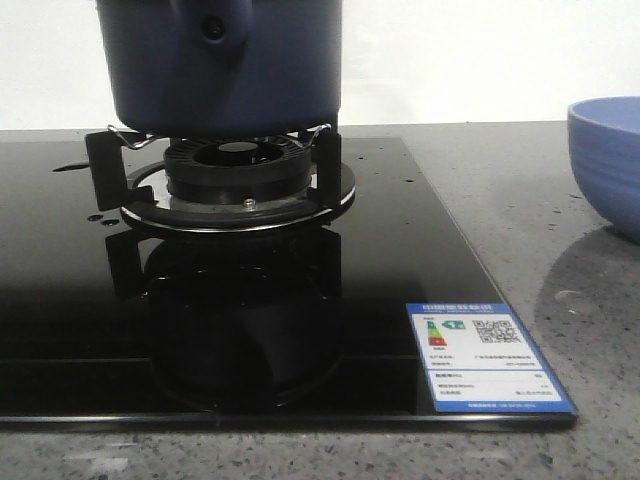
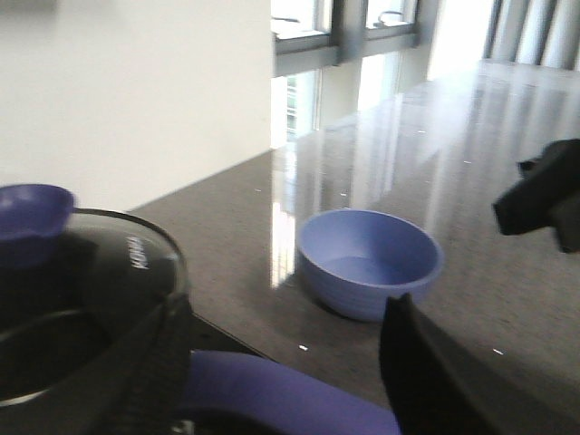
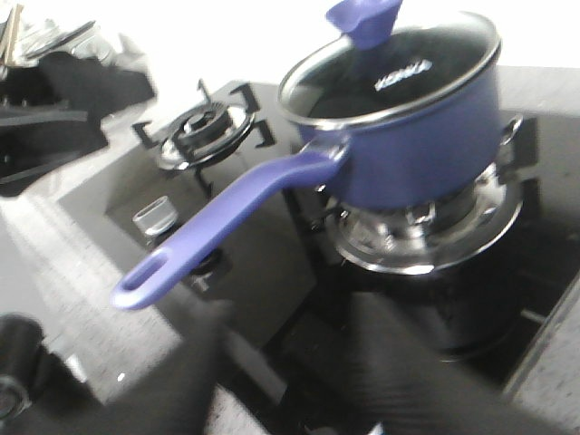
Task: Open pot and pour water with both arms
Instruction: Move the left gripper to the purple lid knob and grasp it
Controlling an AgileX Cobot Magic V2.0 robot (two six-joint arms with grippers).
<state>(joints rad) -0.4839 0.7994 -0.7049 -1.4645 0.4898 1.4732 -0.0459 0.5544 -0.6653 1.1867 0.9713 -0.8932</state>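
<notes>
The blue knob (image 3: 367,22) sticks up clear above the glass lid (image 3: 417,74) and my left gripper is open, so I should go on moving toward the knob until my fingers are on both sides of it.
The dark navy-blue pot (image 1: 225,65) stands on the front burner grate, its handle mount facing me. In the right wrist view the pot (image 3: 417,145) carries a glass lid (image 3: 390,68) with a blue knob (image 3: 364,20), and its long blue handle (image 3: 227,227) sticks out free. My left gripper (image 2: 285,317) is open, with the handle (image 2: 272,394) lying low between its fingers and no visible grip on it; the lid (image 2: 82,290) is beside it. My right gripper (image 3: 290,322) is blurred, open and empty, short of the handle's end. Neither gripper shows in the front view.
A periwinkle-blue bowl (image 1: 610,160) stands on the grey counter right of the black glass hob (image 1: 400,250); it also shows in the left wrist view (image 2: 372,263). A second burner (image 3: 204,131) lies behind the pot's handle. A dark arm part (image 2: 544,195) hangs over the counter.
</notes>
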